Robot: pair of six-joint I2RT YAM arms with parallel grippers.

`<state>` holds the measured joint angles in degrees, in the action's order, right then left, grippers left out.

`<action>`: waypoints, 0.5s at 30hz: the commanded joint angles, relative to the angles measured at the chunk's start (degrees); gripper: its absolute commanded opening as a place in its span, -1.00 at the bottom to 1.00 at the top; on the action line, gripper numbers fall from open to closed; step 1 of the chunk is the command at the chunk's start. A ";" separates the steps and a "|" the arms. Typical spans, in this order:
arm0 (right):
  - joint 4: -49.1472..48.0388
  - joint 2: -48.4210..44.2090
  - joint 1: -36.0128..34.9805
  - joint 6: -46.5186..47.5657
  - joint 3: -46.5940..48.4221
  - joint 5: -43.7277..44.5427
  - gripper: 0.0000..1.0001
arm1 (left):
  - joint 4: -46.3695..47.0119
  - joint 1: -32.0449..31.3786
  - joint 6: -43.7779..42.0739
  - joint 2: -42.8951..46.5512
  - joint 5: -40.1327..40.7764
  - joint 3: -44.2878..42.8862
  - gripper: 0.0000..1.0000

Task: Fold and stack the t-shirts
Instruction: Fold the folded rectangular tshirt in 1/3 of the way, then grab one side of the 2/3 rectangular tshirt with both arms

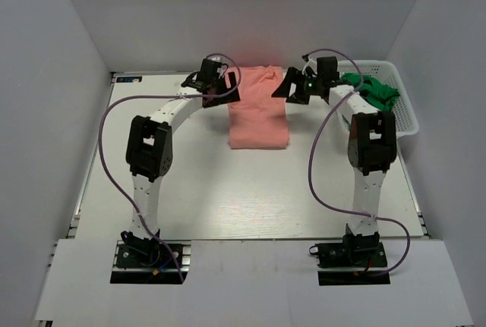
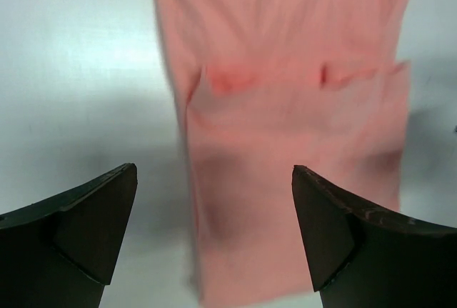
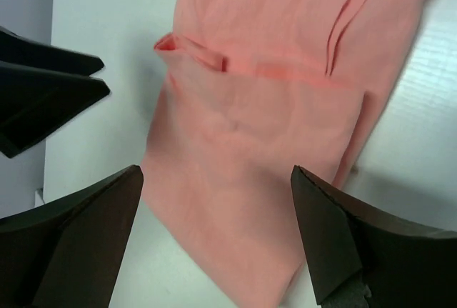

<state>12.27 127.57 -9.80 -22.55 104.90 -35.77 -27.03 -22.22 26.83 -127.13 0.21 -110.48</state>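
Observation:
The shirt's far end [image 1: 260,73] will come sliding toward me when I pull the cloth, because the folded layer [image 1: 258,124] rests loosely along the salmon-pink t-shirt.
A salmon-pink t-shirt [image 1: 259,108] lies folded into a long strip on the white table, at the back middle. It fills the left wrist view [image 2: 285,143] and the right wrist view [image 3: 264,136]. My left gripper [image 1: 228,84] is open and empty, above the middle of the shirt's left edge. My right gripper [image 1: 292,88] is open and empty, above its right edge, about midway along. Neither touches the cloth. A bright green garment [image 1: 373,90] lies crumpled in the basket at the right.
A white plastic lattice basket [image 1: 402,111] stands at the table's back right edge, next to the right arm. White walls close in the left, back and right sides. The left gripper's fingers [image 3: 43,86] show at the right wrist view's left edge.

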 commanded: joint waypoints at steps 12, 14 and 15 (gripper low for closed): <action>-4.61 -18.32 0.22 -0.92 -36.07 3.25 0.80 | 0.13 -4.50 4.02 13.31 -9.52 29.35 0.74; -5.33 -17.97 0.22 -1.79 -36.87 3.51 0.80 | 0.13 -4.50 4.55 13.31 -9.00 30.22 0.58; -5.42 -16.75 0.22 -1.97 -37.31 3.08 0.80 | 0.65 -4.50 4.55 13.31 -9.00 31.10 0.45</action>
<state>10.39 109.60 -9.76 -23.27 68.27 -32.73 -26.41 -26.81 30.92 -115.87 -8.60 -81.49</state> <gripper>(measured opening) 0.897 0.752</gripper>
